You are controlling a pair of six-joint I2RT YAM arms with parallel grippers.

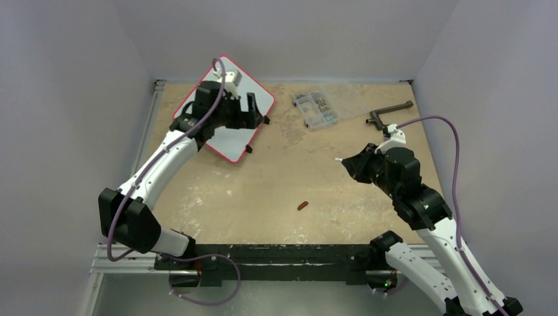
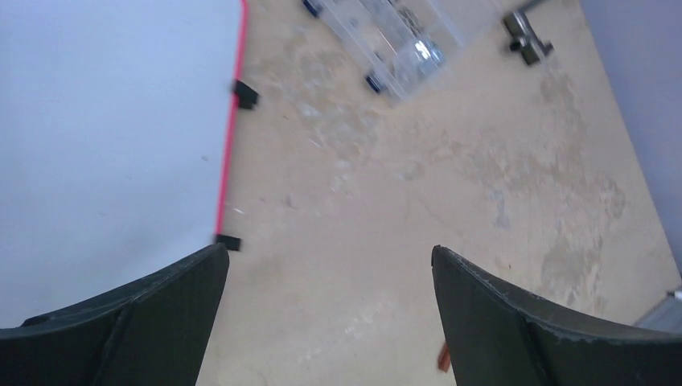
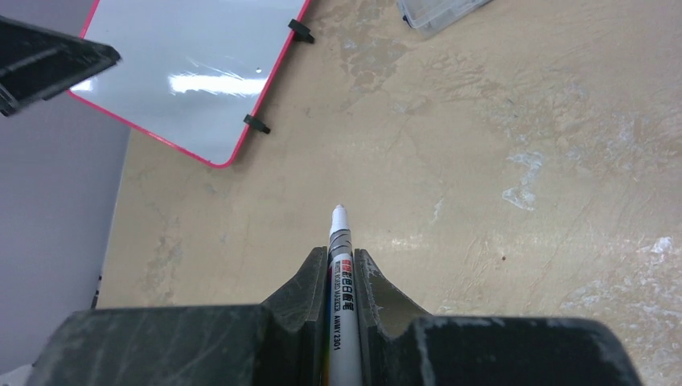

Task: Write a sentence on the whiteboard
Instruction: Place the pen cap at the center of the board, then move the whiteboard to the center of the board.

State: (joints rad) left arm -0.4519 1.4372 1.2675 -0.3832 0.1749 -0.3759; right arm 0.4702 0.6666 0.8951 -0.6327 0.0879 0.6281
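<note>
I should now move my left gripper's open fingers toward the whiteboard's far corner (image 1: 224, 56) until they close on the whiteboard's red rim, because the rim (image 1: 204, 76) beside that corner is free.
The whiteboard (image 1: 228, 143), white with a thin red rim and small black feet, lies at the far left of the table. It also shows in the left wrist view (image 2: 104, 145) and the right wrist view (image 3: 185, 72). No written strokes show on its visible surface. My left gripper (image 1: 240, 108) is open and empty, hovering over the board's right edge (image 2: 330, 253). My right gripper (image 1: 352, 164) is shut on a white marker (image 3: 341, 265), well to the right of the board. The marker's bare tip (image 3: 338, 211) points toward the board, above the table.
A small reddish-brown piece (image 1: 303, 205) lies on the table near the middle front, also in the left wrist view (image 2: 441, 358). A clear parts box (image 1: 316, 108) sits at the back centre. A black handle tool (image 1: 388, 113) lies at the back right.
</note>
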